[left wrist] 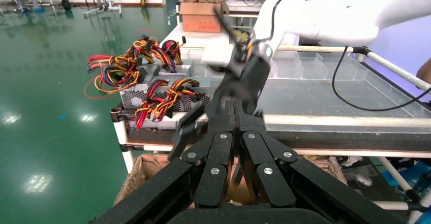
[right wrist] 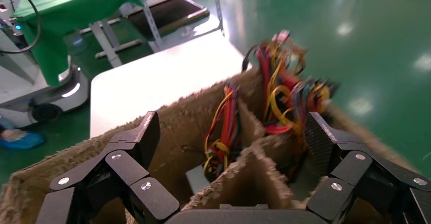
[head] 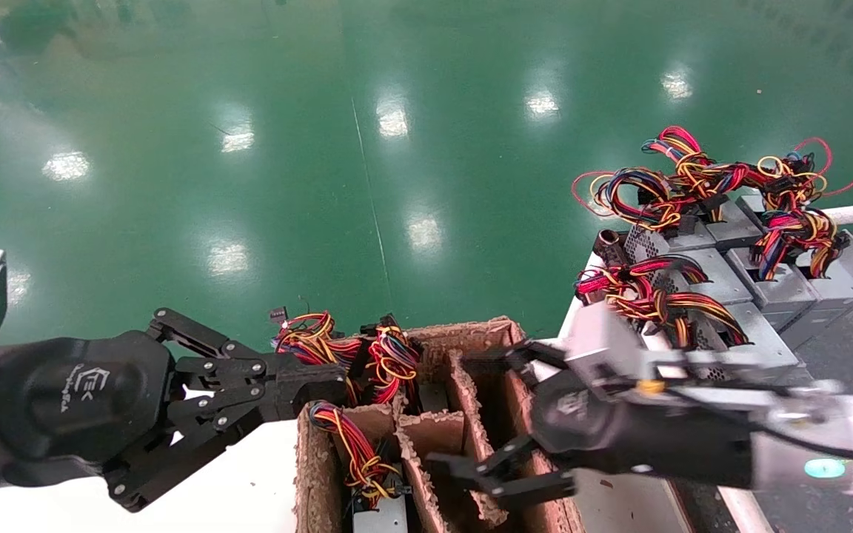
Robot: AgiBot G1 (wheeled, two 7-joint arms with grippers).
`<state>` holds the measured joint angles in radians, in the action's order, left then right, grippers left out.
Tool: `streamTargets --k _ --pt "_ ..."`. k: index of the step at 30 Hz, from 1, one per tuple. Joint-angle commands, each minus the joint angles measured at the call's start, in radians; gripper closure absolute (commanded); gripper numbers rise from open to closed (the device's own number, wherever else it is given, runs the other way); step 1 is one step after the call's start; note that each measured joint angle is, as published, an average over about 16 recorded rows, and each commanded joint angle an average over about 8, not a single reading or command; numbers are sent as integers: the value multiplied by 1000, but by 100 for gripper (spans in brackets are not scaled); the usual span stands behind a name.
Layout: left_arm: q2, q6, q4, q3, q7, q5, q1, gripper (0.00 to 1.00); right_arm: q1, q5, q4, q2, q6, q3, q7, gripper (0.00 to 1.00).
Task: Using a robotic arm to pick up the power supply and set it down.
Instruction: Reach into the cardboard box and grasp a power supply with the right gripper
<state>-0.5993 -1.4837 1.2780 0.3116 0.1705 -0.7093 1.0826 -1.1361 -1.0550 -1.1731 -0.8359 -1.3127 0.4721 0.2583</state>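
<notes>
Next, my right gripper lifts the near power supply out by its wires (head: 357,447), because the cart of power supplies (head: 765,293) is across the box from my left gripper.
A brown cardboard box (head: 471,333) with dividers holds several power supplies. One grey power supply (head: 382,516) (right wrist: 195,178) stands in a near cell, its red and yellow wires (head: 356,451) trailing up. My right gripper (head: 463,411) (right wrist: 234,132) hangs open over the box, one finger on each side of a divider (right wrist: 244,173), with nothing between them. My left gripper (head: 330,385) (left wrist: 234,107) is shut and empty at the box's left edge, pointing toward the box.
More power supplies (head: 723,277) (left wrist: 152,99) with tangled wires are stacked on a cart to the right. Clear plastic bins (left wrist: 305,66) sit further along it. The box rests on a white table (head: 249,481). Beyond lies green floor (head: 367,148).
</notes>
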Motion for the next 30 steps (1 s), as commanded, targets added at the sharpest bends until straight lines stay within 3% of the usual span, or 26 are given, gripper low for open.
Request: streamTargets --k 1,2,4,9,10,11,18,30 --pt "0 0 0 0 0 0 0 32 -3 -38 22 -35 25 24 6 0" --pt "0 0 0 0 0 0 0 19 -6 -52 32 -51 32 34 8 2" --pt "0 0 0 0 0 0 0 0 -12 -76 49 -81 42 53 10 21" --pt "0 0 0 0 0 0 0 0 -29 -131 88 -155 59 98 14 83" --pt "0 0 0 0 0 0 0 0 -33 -142 97 -170 64 106 15 94" --pt "0 0 0 0 0 0 0 0 -36 -154 105 -185 69 115 17 99" --pt "0 0 0 1 0 0 0 0 -53 -221 143 -268 114 160 31 100" --pt "0 0 0 1 -1 1 0 0 -49 -270 159 -314 166 186 43 100"
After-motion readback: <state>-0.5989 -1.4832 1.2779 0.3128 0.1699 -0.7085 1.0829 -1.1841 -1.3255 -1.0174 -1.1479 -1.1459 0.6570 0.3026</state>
